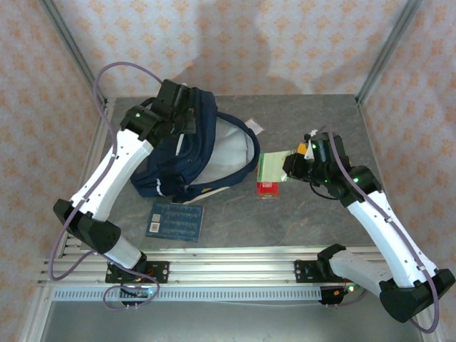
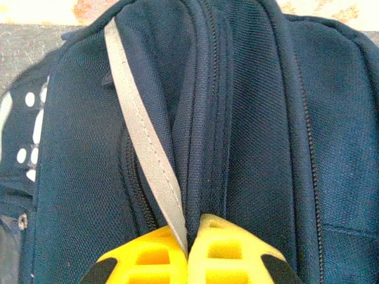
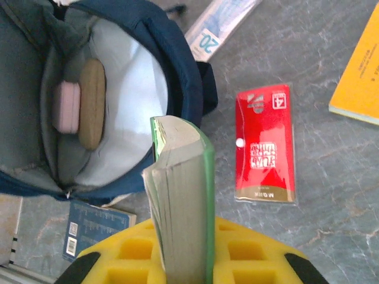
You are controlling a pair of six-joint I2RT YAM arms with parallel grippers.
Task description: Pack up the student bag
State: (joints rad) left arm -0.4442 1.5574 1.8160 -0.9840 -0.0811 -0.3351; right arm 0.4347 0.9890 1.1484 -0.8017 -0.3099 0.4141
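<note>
My right gripper keeps going inside and lets go of the green book beside the pink item (image 3: 67,107), because the book is edge-on in front of the bag's opening (image 1: 228,151).
The student bag (image 1: 187,155), navy blue, lies at the table's middle left with its mouth open to the right, showing pale lining (image 1: 229,144). My left gripper (image 1: 179,107) is at the bag's far top edge. In the left wrist view its yellow fingers (image 2: 222,248) are shut on the bag's grey reflective stripe (image 2: 145,145). My right gripper (image 1: 292,166) is shut on a thick green-covered book (image 3: 180,189), held edge-on just right of the bag's opening (image 3: 127,89). A pink item (image 3: 66,107) and a tan item (image 3: 92,103) lie inside the bag.
A red packet (image 3: 265,145) lies on the grey table below the book, partly hidden by it. A blue booklet (image 1: 176,221) lies in front of the bag. A yellow book (image 3: 360,71) lies beside the red packet, and a ruler-like strip (image 3: 216,25) lies past the bag's rim. Metal rails run along the near edge.
</note>
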